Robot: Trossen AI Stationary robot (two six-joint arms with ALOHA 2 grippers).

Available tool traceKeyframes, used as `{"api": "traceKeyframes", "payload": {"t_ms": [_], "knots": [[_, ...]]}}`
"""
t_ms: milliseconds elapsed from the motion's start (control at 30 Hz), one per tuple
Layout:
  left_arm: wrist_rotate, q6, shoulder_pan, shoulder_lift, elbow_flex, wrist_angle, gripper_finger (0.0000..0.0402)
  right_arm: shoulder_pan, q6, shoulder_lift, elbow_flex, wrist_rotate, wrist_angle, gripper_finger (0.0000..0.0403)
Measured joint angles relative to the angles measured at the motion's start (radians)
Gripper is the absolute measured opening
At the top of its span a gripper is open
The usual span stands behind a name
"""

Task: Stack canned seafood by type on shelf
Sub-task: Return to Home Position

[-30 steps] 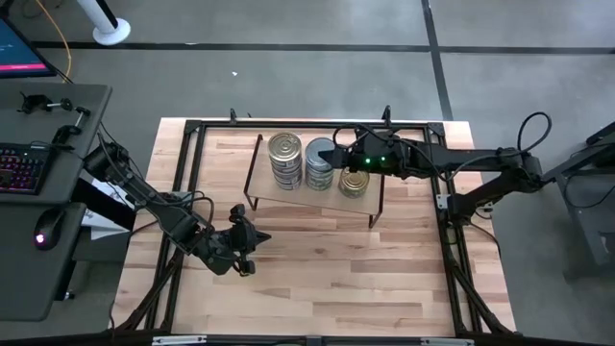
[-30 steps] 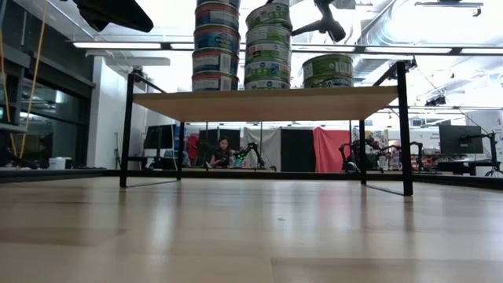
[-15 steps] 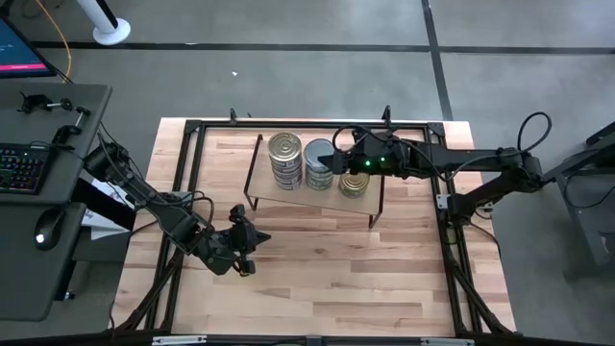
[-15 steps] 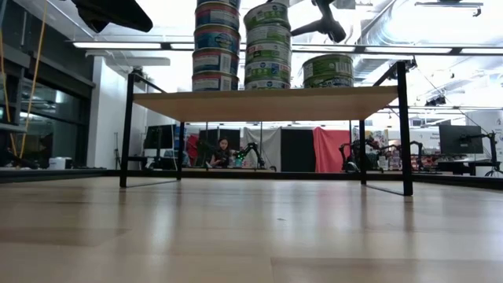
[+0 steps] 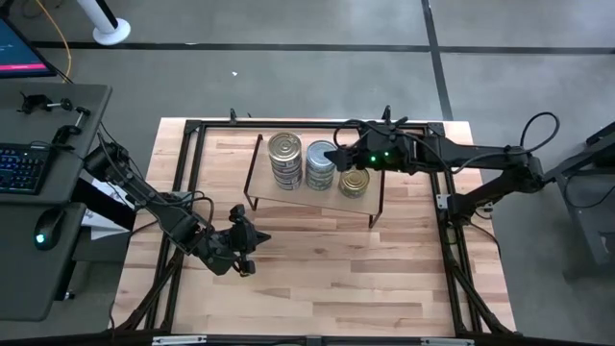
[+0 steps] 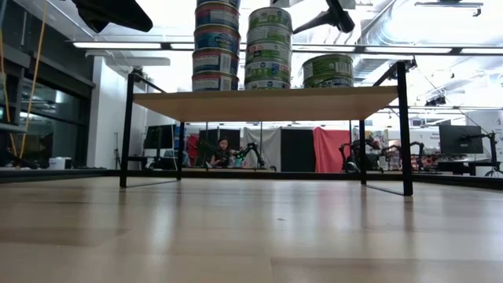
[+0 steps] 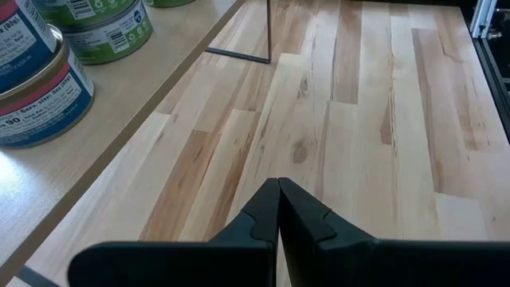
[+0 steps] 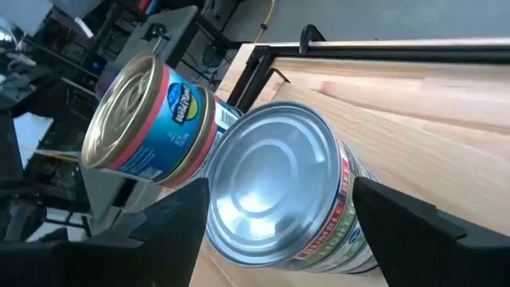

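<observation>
The shelf point(image 5: 317, 195) is sitting crooked to the black frame. I therefore expect the shelf to swivel straight when I push it and take its stacks along upright.
On the shelf point(image 5: 296, 198) the canned seafood stands in three stacks. The left stack point(image 5: 284, 150) has a gold lid, the middle one point(image 5: 318, 156) a silver lid, and the shorter right one point(image 5: 355, 182) a gold lid. In the low view the stacks point(image 6: 268, 47) rest on the board point(image 6: 267, 104). My right gripper point(image 5: 336, 154) hovers open by the top of the middle stack. In its wrist view its fingers point(image 8: 171, 231) stand on either side of the silver-lidded top can point(image 8: 271, 179). My left gripper point(image 5: 252, 238) is shut over the bare tabletop, in front of the shelf.
The shelf stands on thin black wire legs point(image 6: 404, 130) at the far middle of the wood tabletop point(image 5: 336, 269), which has a black frame point(image 5: 452, 250) round it. A desk with a keyboard point(image 5: 19, 168) and a mouse stands to the left of the table.
My right gripper has rolled about its own axis and drawn slightly up beside the top of the middle stack, staying open. The left and right stacks stand as before, but the middle one's top can, tilted before, now sits level.
</observation>
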Motion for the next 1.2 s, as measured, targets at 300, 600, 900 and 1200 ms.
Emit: {"api": "traceKeyframes", "payload": {"t_ms": [300, 600, 900, 1200], "knots": [[0.174, 0.034, -0.032, -0.15, 0.0, 0.001, 0.0, -0.004, -0.167, -0.076, 0.0, -0.074, -0.033, 0.03], [0.021, 0.229, 0.002, -0.457, 0.002, -0.014, 0.0, 0.128, -0.102, -0.26, 0.0, -0.091, -0.387, 0.03], [0.353, 0.261, 0.233, -0.437, -0.18, 0.205, 0.0, 0.454, 0.168, -0.23, -0.004, 0.109, -0.71, 0.023], [0.388, 0.174, 0.261, -0.447, -0.358, 0.465, 0.0, 0.687, 0.426, -0.119, -0.184, 0.06, -0.583, 0.0018]]}}
